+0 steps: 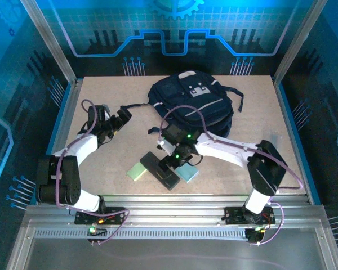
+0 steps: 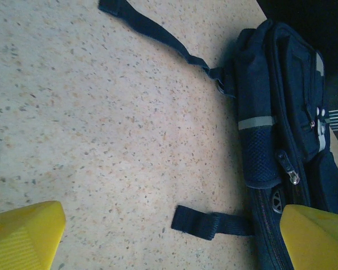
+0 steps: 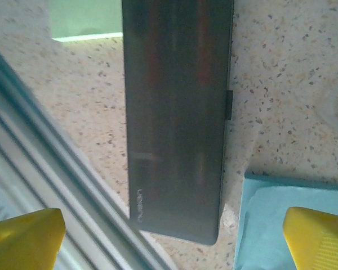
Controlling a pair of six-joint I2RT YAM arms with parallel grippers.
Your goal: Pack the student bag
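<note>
The black case's narrow width [image 3: 177, 135] has my right gripper's open fingers lined up across it, so I should keep going down until they are on either side of its long sides [image 3: 226, 140], and then close them.
The dark navy student bag [image 1: 194, 104] lies at the back middle of the table, its side and zippers [image 2: 281, 112] at the right of the left wrist view. A black rectangular case [image 1: 160, 169] lies near the front edge, between a green pad [image 1: 137, 170] and a teal pad [image 1: 187, 171]. My right gripper [image 1: 170, 164] hovers over the case [image 3: 177, 112], open, its yellow fingers [image 3: 318, 239] wide on either side of it. My left gripper [image 1: 119, 120] stands open over bare table left of the bag, nothing between its fingers [image 2: 25, 233].
Black straps [image 2: 158, 34] trail from the bag onto the table; a short strap end [image 2: 205, 222] lies between the left fingers' span. The metal front rail [image 3: 56, 174] runs close beside the case. The teal pad [image 3: 281, 225] sits under the right finger.
</note>
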